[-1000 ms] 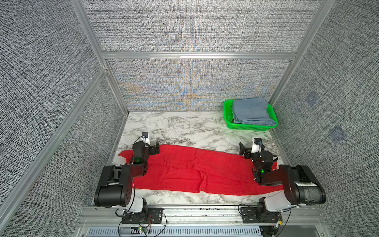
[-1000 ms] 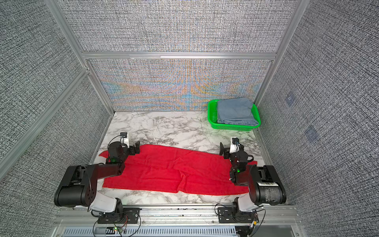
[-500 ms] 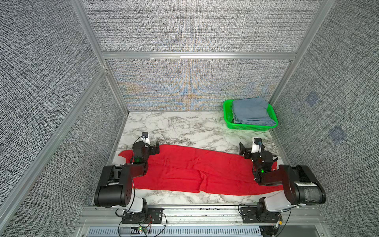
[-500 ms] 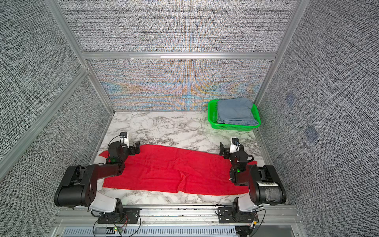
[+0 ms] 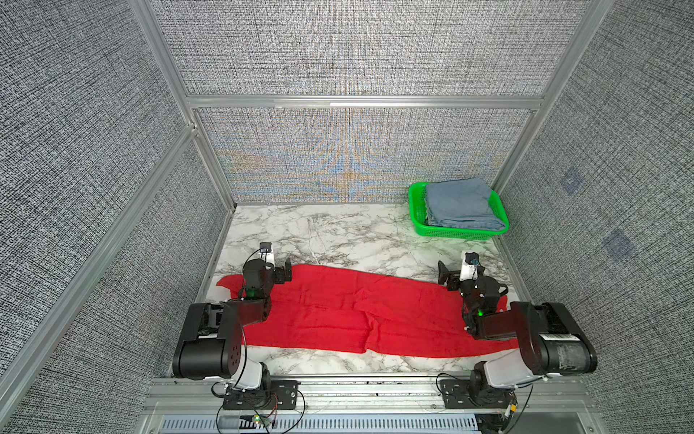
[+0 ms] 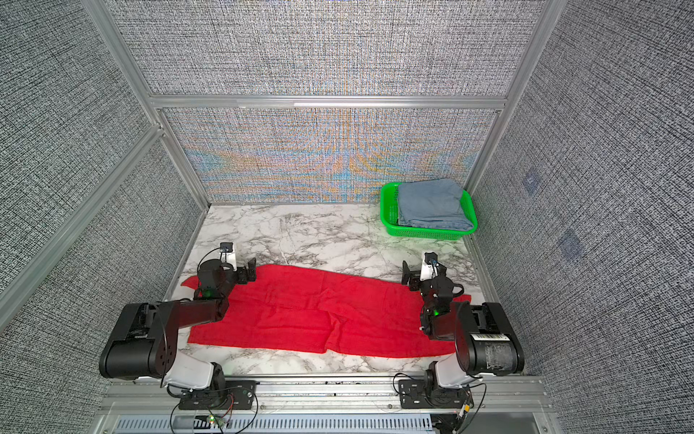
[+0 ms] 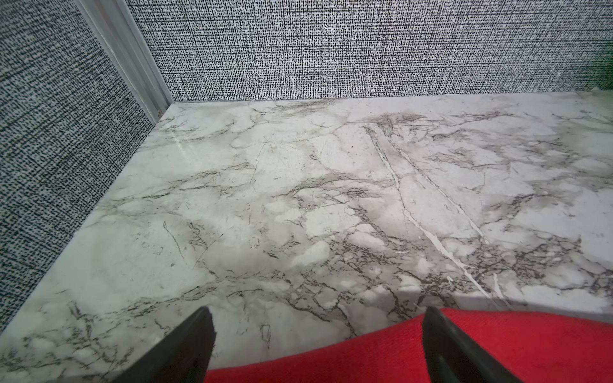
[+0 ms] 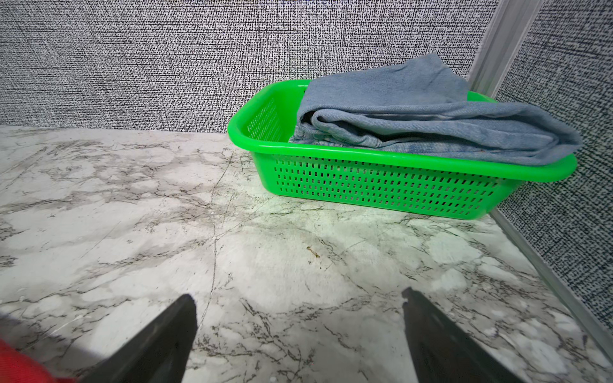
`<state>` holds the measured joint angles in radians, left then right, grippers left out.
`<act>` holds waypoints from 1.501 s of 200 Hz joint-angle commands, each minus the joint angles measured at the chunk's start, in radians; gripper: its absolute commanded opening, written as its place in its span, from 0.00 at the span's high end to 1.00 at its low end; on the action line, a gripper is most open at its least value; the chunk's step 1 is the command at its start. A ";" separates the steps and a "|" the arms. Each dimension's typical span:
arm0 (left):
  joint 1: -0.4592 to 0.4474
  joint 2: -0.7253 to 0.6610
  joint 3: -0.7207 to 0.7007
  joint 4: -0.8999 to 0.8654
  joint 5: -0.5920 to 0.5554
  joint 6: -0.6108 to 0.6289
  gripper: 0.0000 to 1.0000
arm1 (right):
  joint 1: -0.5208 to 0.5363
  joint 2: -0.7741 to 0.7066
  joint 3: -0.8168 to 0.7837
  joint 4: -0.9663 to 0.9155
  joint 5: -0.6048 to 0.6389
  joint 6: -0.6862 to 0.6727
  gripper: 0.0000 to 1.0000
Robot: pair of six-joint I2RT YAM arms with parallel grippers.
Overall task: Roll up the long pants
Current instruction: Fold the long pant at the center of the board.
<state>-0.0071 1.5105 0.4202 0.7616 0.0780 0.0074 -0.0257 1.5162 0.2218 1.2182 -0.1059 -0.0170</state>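
The left gripper is hovering above the long pants' far edge [image 5: 309, 267] while the far leg's cuff sticks out past the near leg, so the gripper needs to move back toward that cuff [image 5: 226, 282].
The long pants [image 5: 356, 312] [image 6: 300, 312] are bright red and lie spread flat across the front half of the marble table, running from left to right in both top views. My left gripper [image 5: 279, 270] [image 6: 246, 272] hovers low over their far left edge, open and empty. In the left wrist view the gripper [image 7: 317, 313] shows the red cloth [image 7: 365, 358] between and under its spread fingers. My right gripper [image 5: 456, 276] [image 6: 418, 278] sits at the pants' far right edge, open and empty. The right wrist view has that gripper [image 8: 297, 295] over bare marble, with a red corner [image 8: 16, 364] beside it.
A green plastic basket [image 5: 460, 233] [image 6: 428, 233] [image 8: 381, 185] stands in the back right corner and holds a folded blue-grey denim garment [image 5: 462, 204] [image 8: 431, 122]. Textured grey walls with aluminium posts close in the table on three sides. Bare marble [image 5: 338, 233] lies behind the pants.
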 commanded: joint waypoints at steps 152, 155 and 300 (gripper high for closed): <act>-0.002 -0.080 0.083 -0.186 -0.001 -0.001 0.04 | -0.007 -0.091 0.225 -0.442 -0.179 -0.099 0.01; -0.002 -0.097 0.111 -0.258 0.010 0.011 0.05 | -0.009 -0.096 0.252 -0.494 -0.198 -0.111 0.01; 0.090 -0.419 0.366 -1.071 0.033 0.187 0.00 | -0.592 -0.211 0.596 -1.630 -0.549 -0.785 0.01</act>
<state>0.0418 1.1336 0.7731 -0.2054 0.0319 0.1585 -0.5182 1.3361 0.8356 -0.1349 -0.5655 -0.5816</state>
